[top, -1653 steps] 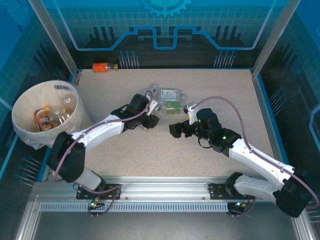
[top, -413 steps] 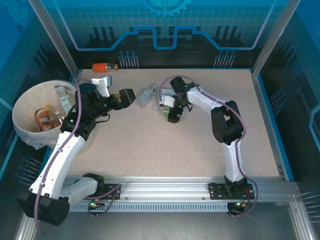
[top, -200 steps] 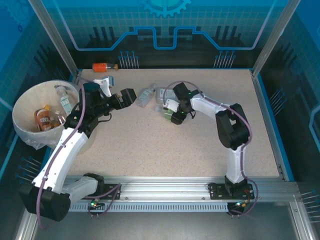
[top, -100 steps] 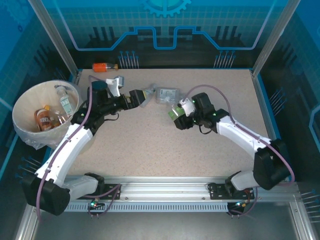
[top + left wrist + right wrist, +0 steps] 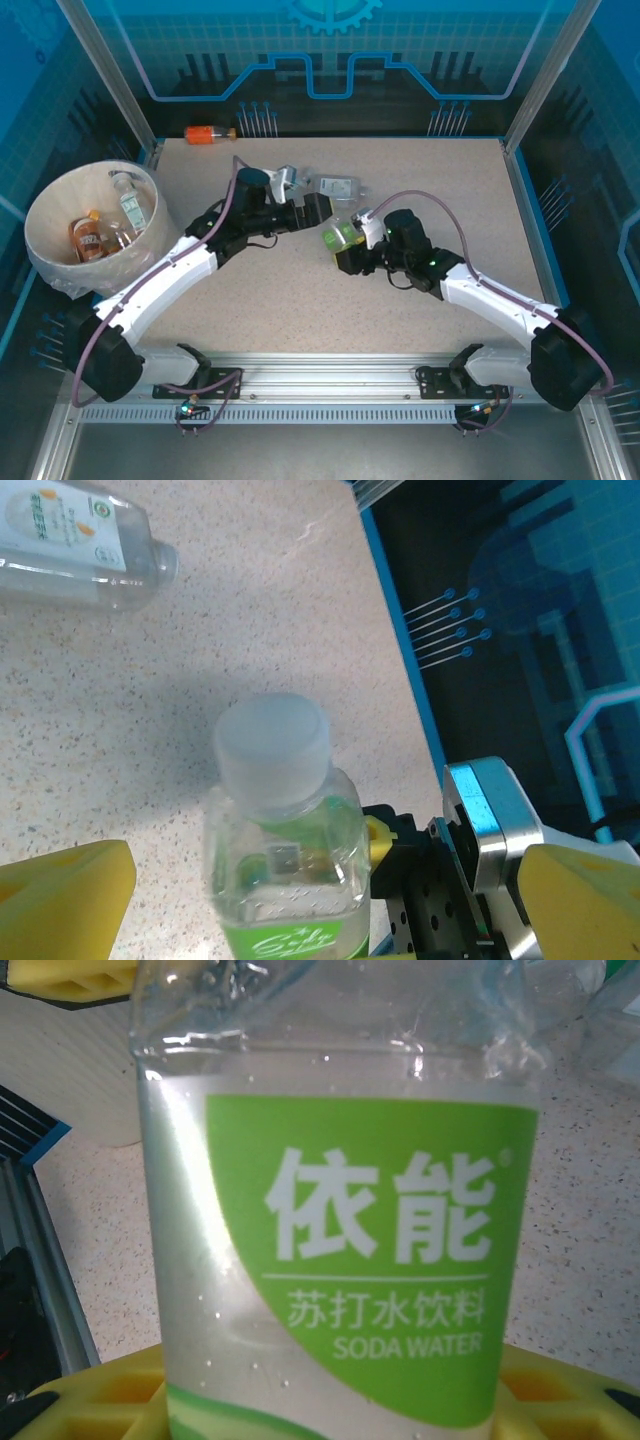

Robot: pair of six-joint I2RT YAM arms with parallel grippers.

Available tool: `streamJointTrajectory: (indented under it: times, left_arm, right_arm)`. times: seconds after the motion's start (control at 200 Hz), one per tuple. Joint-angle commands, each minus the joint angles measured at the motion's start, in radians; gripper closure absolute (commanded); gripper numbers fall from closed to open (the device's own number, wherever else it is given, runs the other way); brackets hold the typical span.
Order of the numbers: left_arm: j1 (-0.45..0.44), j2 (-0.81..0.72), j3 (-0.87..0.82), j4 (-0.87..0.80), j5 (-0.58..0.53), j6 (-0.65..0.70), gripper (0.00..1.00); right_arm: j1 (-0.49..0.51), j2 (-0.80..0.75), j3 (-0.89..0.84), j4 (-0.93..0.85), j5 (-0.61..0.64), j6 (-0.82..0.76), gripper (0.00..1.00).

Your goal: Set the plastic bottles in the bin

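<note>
The green-labelled bottle is in my right gripper, far from the bin. My left gripper should grab the bottle under its white cap and bring it there.
My right gripper is shut on a clear plastic bottle with a green label and a white cap, held above the table's middle. In the right wrist view the bottle stands close up over my yellow fingers. My left gripper is open just beside it. In the left wrist view the bottle sits between the wide-apart yellow fingers, touching neither. A second clear bottle lies behind on the table. The cream bin at far left holds several bottles.
An orange bottle lies at the table's far edge at the left. The clear bottle with a white and orange label lies past the held one. The table's blue rim runs near it.
My right gripper has carried the green-label bottle left and nearer, away from the other bottles. My left arm has swung right from the bin side, open, to meet it.
</note>
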Motion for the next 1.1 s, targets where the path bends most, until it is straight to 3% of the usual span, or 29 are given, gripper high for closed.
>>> streamJointTrajectory:
  times: [0.0,0.065,0.28,0.445,0.66,0.755,0.84,0.98,1.096]
  left_arm:
    - [-0.047,0.037,0.098,-0.136,-0.168,0.008,0.01]
    - [-0.066,0.064,0.13,-0.198,-0.233,0.006,0.01]
    - [-0.082,0.092,0.129,-0.22,-0.278,-0.04,0.03]
    - [-0.083,0.089,0.097,-0.129,-0.166,-0.021,0.1]
    - [-0.086,0.115,0.092,-0.152,-0.128,0.02,0.15]
    - [-0.087,0.121,0.091,-0.189,-0.154,0.026,0.14]
    - [-0.077,0.116,0.078,-0.229,-0.226,0.005,0.06]
    - [0.0,0.063,-0.049,-0.031,-0.043,-0.072,0.12]
    - [0.001,0.041,-0.064,0.009,-0.008,-0.038,0.14]
  right_arm:
    - [0.037,0.016,0.05,0.046,0.059,-0.023,0.76]
    - [0.061,0.021,0.062,0.058,0.083,-0.039,0.75]
    - [0.093,0.024,0.07,0.124,0.138,-0.043,0.75]
    - [0.101,0.035,0.088,0.138,0.138,-0.046,0.75]
    - [0.111,0.07,0.113,0.134,0.13,-0.059,0.73]
    - [0.116,0.068,0.112,0.162,0.135,-0.058,0.73]
    - [0.115,0.061,0.11,0.194,0.144,-0.057,0.73]
    - [0.113,0.053,0.099,0.194,0.154,-0.063,0.73]
    - [0.114,0.055,0.093,0.192,0.158,-0.063,0.72]
